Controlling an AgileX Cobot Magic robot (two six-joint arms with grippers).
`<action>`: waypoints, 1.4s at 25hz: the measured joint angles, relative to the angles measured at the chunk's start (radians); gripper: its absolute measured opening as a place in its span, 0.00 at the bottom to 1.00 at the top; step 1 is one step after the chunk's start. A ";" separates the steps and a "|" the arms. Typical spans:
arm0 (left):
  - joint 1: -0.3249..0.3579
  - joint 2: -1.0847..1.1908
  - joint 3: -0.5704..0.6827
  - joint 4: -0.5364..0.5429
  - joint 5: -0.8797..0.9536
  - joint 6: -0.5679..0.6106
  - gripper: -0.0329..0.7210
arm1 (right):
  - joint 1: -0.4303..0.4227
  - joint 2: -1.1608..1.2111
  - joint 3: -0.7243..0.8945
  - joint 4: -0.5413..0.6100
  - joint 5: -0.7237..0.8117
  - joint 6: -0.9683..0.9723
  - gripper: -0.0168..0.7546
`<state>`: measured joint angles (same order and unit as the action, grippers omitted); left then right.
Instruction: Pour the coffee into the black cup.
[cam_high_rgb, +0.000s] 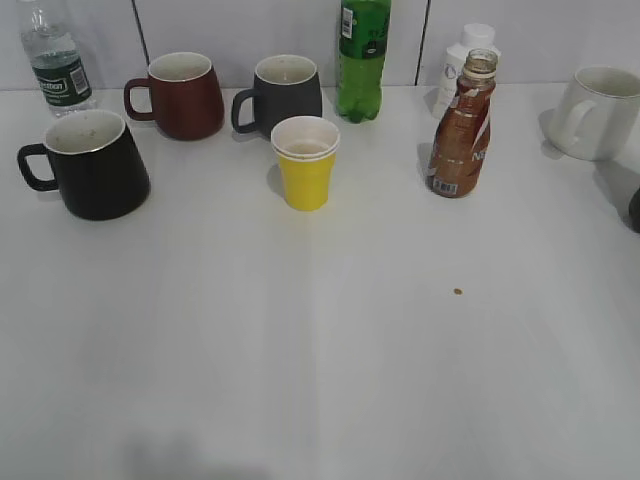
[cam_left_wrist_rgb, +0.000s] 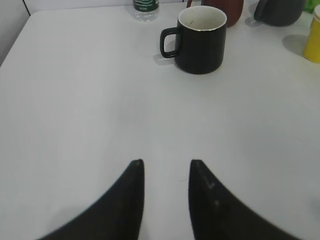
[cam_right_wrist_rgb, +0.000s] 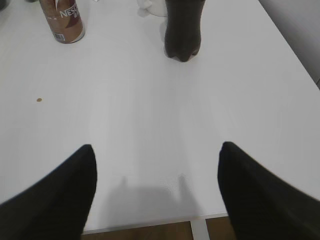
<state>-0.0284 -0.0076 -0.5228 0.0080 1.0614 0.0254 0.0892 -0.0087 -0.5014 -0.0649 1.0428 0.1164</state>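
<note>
The coffee bottle's opening (cam_high_rgb: 481, 62) is open and narrow, so the coffee will flow into the black cup (cam_high_rgb: 98, 168) in a thin stream when I pour it.
The coffee bottle (cam_high_rgb: 461, 128), small, waisted, uncapped, with a brown-and-white label, stands at the right middle of the table; its lower part shows in the right wrist view (cam_right_wrist_rgb: 62, 21). The black cup (cam_high_rgb: 92, 163), glossy with a white inside and its handle to the left, stands at the left; it also shows in the left wrist view (cam_left_wrist_rgb: 199, 38). My left gripper (cam_left_wrist_rgb: 166, 164) is open and empty over bare table, well short of the cup. My right gripper (cam_right_wrist_rgb: 156, 149) is wide open and empty near the table's front edge. Neither gripper shows in the exterior view.
A yellow paper cup (cam_high_rgb: 305, 161), maroon mug (cam_high_rgb: 181, 95), dark grey mug (cam_high_rgb: 283, 94), green soda bottle (cam_high_rgb: 362, 58), white bottle (cam_high_rgb: 462, 62), water bottle (cam_high_rgb: 55, 60) and white mug (cam_high_rgb: 599, 111) stand around. A dark cola bottle (cam_right_wrist_rgb: 184, 27) stands at the right. A small crumb (cam_high_rgb: 458, 292) lies mid-table.
</note>
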 joint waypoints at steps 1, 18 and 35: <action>0.000 0.000 0.000 0.000 0.000 0.000 0.36 | 0.000 0.000 0.000 0.000 0.000 0.000 0.78; 0.000 0.000 0.000 0.002 0.000 0.000 0.36 | 0.000 0.000 0.000 0.000 0.000 0.000 0.78; 0.000 0.328 -0.047 0.011 -0.385 0.000 0.73 | 0.000 0.000 0.000 0.000 0.000 0.000 0.78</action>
<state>-0.0284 0.3203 -0.5694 0.0189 0.6764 0.0254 0.0892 -0.0087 -0.5014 -0.0649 1.0428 0.1164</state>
